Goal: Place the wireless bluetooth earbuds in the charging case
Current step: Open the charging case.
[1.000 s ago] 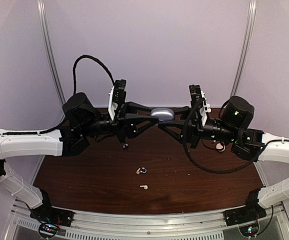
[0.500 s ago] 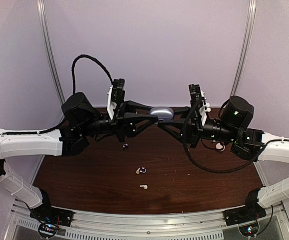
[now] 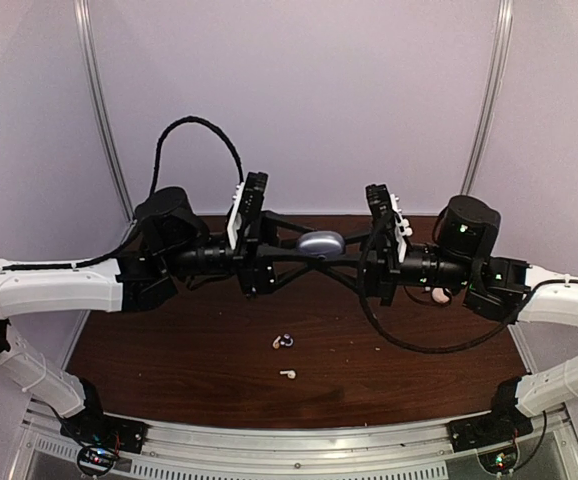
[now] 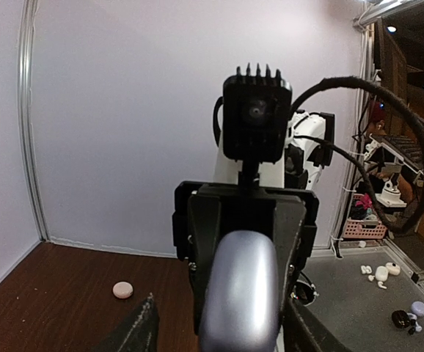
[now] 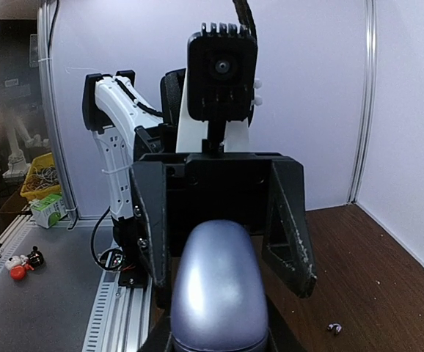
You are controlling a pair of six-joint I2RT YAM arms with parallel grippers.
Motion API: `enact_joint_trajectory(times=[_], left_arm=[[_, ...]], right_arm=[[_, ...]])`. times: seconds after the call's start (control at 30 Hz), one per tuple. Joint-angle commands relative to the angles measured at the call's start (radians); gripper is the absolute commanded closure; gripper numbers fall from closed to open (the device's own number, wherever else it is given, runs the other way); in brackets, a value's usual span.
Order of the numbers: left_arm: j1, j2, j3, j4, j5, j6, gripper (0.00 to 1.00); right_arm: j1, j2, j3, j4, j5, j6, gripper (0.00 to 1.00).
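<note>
I should keep moving my left gripper along the charging case (image 3: 322,242) until the lid flips open. Its fingers straddle the case's loose end (image 3: 306,243) while my right gripper holds the case.
A blue-grey oval charging case (image 3: 321,242), lid closed, hangs in the air between the two arms above the far middle of the table. My right gripper (image 3: 335,251) is shut on it; in the right wrist view its fingers hug the case (image 5: 219,293) at the bottom edge. My left gripper (image 3: 306,251) is open and straddles the same case (image 4: 240,293), with a gap showing at its left finger (image 4: 143,330). On the table lie a white and a dark earbud (image 3: 283,341) together, a white one (image 3: 287,374) nearer, and a dark one (image 5: 334,328).
A cream round case (image 3: 437,295) lies on the brown table (image 3: 169,350) under the right arm; it also shows in the left wrist view (image 4: 123,290). Lilac walls close the back and sides. A metal rail (image 3: 289,440) runs along the near edge.
Both wrists have moved toward each other and levelled out. The left gripper's fingers now reach around the case and overlap the right gripper's. The case has stayed about where it was.
</note>
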Motion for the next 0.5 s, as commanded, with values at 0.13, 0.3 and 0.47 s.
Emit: enact_joint_trajectory(times=[0.13,0.3,0.47], left_arm=[[-0.002,-0.024,0.046,-0.033,-0.025,-0.007,0.44],[-0.003,-0.02,0.06,-0.046,-0.044,-0.013,0.46],[0.001,-0.025,0.069,-0.067,-0.111,-0.01,0.47]], right_arm=[[0.005,-0.035,0.017,-0.083,-0.004,-0.077,0.9],[0.005,-0.046,0.01,-0.093,-0.018,-0.098,0.93],[0.005,-0.056,-0.002,-0.087,-0.036,-0.097,0.95]])
